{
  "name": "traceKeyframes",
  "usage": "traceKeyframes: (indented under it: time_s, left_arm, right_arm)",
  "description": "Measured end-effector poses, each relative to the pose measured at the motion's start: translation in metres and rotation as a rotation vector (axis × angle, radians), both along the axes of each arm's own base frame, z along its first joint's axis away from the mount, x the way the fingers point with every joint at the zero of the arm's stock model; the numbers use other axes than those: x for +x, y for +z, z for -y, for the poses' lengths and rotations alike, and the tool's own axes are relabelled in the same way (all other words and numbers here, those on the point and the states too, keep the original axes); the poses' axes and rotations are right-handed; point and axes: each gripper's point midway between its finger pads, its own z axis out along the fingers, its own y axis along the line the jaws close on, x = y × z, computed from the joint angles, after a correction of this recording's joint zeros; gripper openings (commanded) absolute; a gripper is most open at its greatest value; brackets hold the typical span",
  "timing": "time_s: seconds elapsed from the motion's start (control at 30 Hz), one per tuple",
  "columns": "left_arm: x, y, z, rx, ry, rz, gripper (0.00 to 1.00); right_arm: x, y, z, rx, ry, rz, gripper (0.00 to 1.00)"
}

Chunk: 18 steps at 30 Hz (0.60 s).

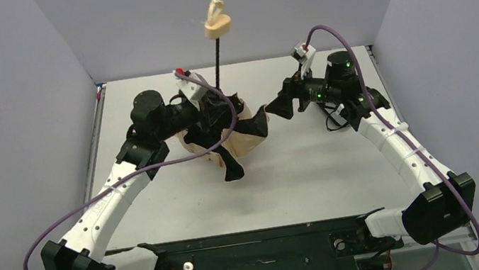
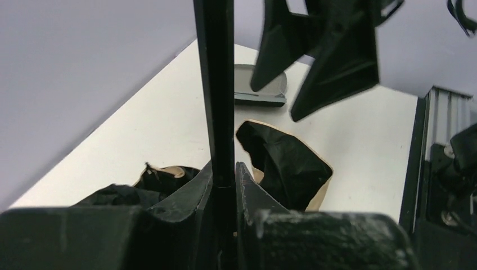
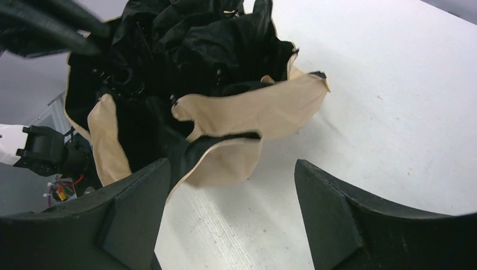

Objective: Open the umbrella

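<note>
The canopy's tan flap (image 3: 261,109) is bunched up near the umbrella's stem, so next my right gripper goes past the flap into the canopy's black inside (image 3: 191,64) and spreads the canopy open.
The umbrella (image 1: 237,135) stands canopy-down on the table, its tan-peach and black fabric crumpled and partly spread. Its thin black shaft (image 1: 218,63) rises to the small tan handle (image 1: 217,25) at the top. My left gripper (image 1: 216,95) is shut on the shaft (image 2: 216,90) low down, just above the fabric. My right gripper (image 1: 275,111) is open and empty at the canopy's right edge, its fingers (image 3: 135,191) beside a tan flap (image 3: 253,107). In the left wrist view it shows as black fingers (image 2: 332,50) above a fabric fold (image 2: 287,163).
The white table (image 1: 313,167) has grey walls on three sides. A rail (image 1: 96,128) runs along its left edge. A black base plate (image 1: 260,246) lies at the near edge between the arm mounts.
</note>
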Motion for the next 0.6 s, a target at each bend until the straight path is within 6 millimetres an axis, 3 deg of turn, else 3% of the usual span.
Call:
traceKeyframes:
  time_s: [0.17,0.27,0.4,0.6]
  left_arm:
    - [-0.031,-0.018,0.013,0.101,-0.028,0.174,0.00]
    - [-0.018,-0.028,0.001,0.098,0.055,0.203,0.00]
    - [0.004,-0.022,-0.015,0.055,0.133,0.204,0.00]
    - [-0.009,-0.021,-0.001,-0.045,0.069,0.161,0.00]
  right_arm:
    - [0.002,-0.006,0.005,-0.027,-0.012,0.001,0.75]
    - [0.000,-0.009,0.006,-0.042,-0.006,0.001,0.73]
    - [-0.002,-0.014,0.008,-0.063,0.003,-0.001,0.70]
    - [-0.005,-0.017,0.005,-0.085,0.026,0.016,0.67]
